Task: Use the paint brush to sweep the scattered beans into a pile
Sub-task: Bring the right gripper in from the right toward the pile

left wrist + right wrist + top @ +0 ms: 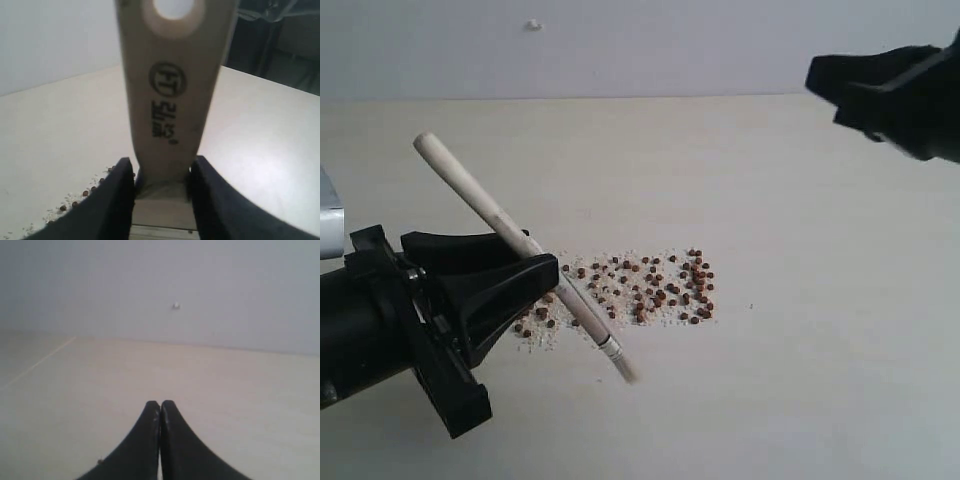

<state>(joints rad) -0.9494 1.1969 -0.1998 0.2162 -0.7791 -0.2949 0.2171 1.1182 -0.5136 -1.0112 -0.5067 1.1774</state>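
Observation:
My left gripper is holding the paint brush just above the brush's ferrule (584,313), and the brush's upper handle (470,187) is free. So next my right gripper moves down, opens and reaches around that handle.
The paint brush (500,225) slants from upper left down to its bristles in the air above the table, and the beans (655,287) lie spread in a loose patch with pale crumbs. My left gripper (542,270) is shut on the brush's handle around its middle. In the left wrist view the cream handle (167,90) with its hole and dark stamp rises between the black fingers (115,200), and a few beans (85,192) show beside them. My right gripper (825,85) hangs high at the upper right, far from the beans; the right wrist view shows it (160,407) shut on nothing.
The pale table (800,380) stretches around the beans, with a grey wall (620,50) behind. A small white speck (533,25) is on the wall. Dark equipment (280,45) stands beyond the table's edge in the left wrist view.

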